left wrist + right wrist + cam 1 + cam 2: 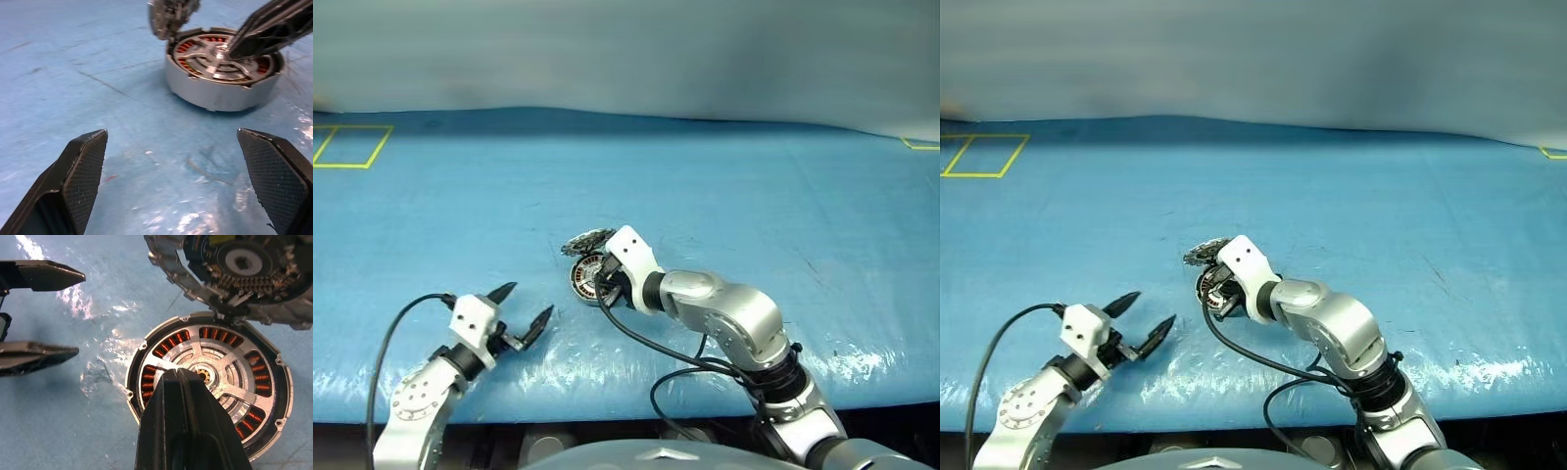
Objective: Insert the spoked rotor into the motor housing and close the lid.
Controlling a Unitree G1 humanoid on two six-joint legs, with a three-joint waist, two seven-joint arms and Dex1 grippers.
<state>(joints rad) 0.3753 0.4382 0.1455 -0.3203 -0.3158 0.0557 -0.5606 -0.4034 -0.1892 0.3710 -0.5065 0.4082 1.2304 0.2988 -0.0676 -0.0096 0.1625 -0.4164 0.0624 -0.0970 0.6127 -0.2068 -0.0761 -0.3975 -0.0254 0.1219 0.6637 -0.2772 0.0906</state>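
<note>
The lid (588,241) is tilted, and its lower edge touches the housing's far rim (592,256). The lid will swing down flat over the rotor when I push.
The motor housing (284,385) stands on the blue table with copper windings showing inside it. The spoked rotor (243,395) lies inside it, silver spokes up. The lid (234,264) leans tilted against the housing's far rim, toothed inner face toward me; it also shows in the head view as the lid (587,241). My right gripper (178,374) is shut, its tips over the rotor's hub, holding nothing. My left gripper (527,304) is open and empty near the table's front edge, apart from the housing (215,93).
A blue sheet covers the table (754,196). Yellow tape marks (350,147) sit at the far left, another tape corner (920,144) at the far right. A black cable (675,357) hangs from my right arm over the front edge.
</note>
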